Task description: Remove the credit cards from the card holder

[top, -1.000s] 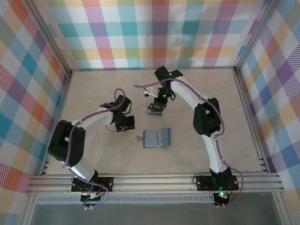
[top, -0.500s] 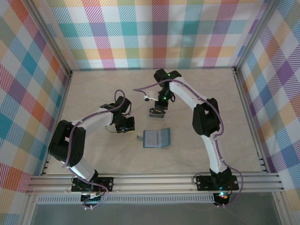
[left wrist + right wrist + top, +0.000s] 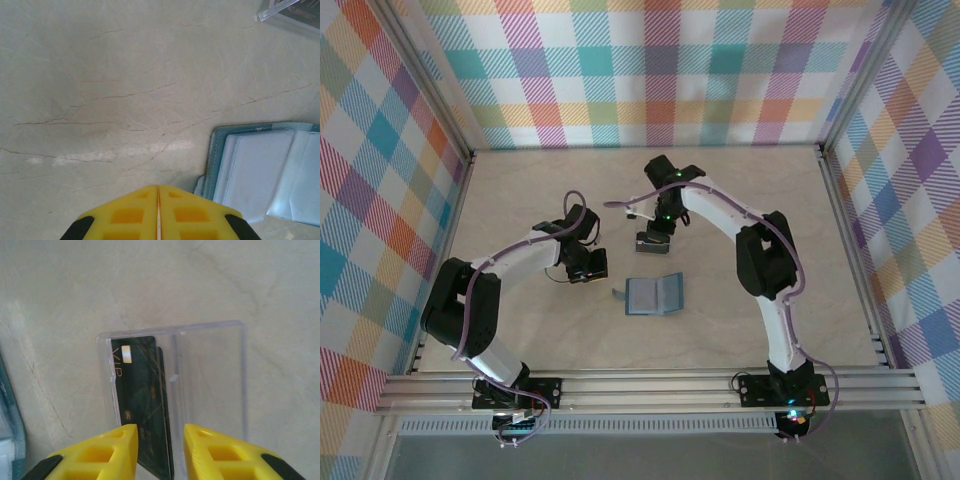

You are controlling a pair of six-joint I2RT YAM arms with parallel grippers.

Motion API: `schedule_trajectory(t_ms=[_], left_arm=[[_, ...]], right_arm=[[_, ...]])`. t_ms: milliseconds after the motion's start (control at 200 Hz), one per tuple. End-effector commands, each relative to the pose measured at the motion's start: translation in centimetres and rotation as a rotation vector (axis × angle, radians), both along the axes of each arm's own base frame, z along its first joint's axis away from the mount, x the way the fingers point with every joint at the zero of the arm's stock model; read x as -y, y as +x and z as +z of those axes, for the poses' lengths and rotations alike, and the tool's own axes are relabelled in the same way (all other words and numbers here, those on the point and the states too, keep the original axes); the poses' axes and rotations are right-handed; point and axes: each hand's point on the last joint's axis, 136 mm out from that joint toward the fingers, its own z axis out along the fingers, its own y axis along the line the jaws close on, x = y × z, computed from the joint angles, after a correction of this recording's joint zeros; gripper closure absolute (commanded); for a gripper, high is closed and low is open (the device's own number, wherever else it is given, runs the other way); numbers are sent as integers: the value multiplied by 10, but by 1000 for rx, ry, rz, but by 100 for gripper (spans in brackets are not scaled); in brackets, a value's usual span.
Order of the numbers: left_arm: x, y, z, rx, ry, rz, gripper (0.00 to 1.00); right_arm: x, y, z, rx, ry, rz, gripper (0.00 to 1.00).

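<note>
My left gripper should keep the card holder steady at its strap [image 3: 199,185] while my right gripper turns the open page, since that page shows an empty pocket [image 3: 257,170].
The teal card holder [image 3: 653,295] lies open and flat on the table, its pale slotted inside up; its left panel is also in the left wrist view [image 3: 260,170]. Two dark credit cards [image 3: 142,400], one marked VIP, lean inside a clear plastic tray [image 3: 210,375] behind the holder [image 3: 650,243]. My right gripper [image 3: 161,432] hangs over that tray, open. Its jaws stand on either side of the cards' near edge, with a gap on the right side. My left gripper [image 3: 158,189] is shut and empty, just left of the holder [image 3: 590,265].
The marble-patterned table is walled by aluminium rails and plaid panels [image 3: 650,80]. The clear tray's corner [image 3: 292,15] reaches into the top right of the left wrist view. The holder's teal edge [image 3: 9,430] lies at the left of the right wrist view.
My right gripper has come down over the clear tray and its jaws have parted, letting go of the dark card. The left arm and the card holder have stayed put.
</note>
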Motion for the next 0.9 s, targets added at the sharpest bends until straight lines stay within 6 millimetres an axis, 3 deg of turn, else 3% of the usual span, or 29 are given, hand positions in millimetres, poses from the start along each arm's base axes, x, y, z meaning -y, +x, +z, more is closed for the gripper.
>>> schedule_trajectory(t_ms=[0, 270, 510, 670, 895], left_arm=[[12, 5, 20, 31, -35, -37, 90], [50, 10, 35, 49, -68, -101, 91], [80, -8, 19, -46, -127, -150, 91], [71, -21, -5, -93, -74, -141, 93], [54, -33, -28, -122, -8, -130, 96]], right_arm=[[-11, 5, 56, 80, 156, -122, 68], [-1, -39, 75, -104, 357, -456, 67], [11, -65, 72, -230, 497, -760, 72], [16, -80, 66, -327, 577, -928, 76], [6, -102, 55, -510, 582, -1001, 75]])
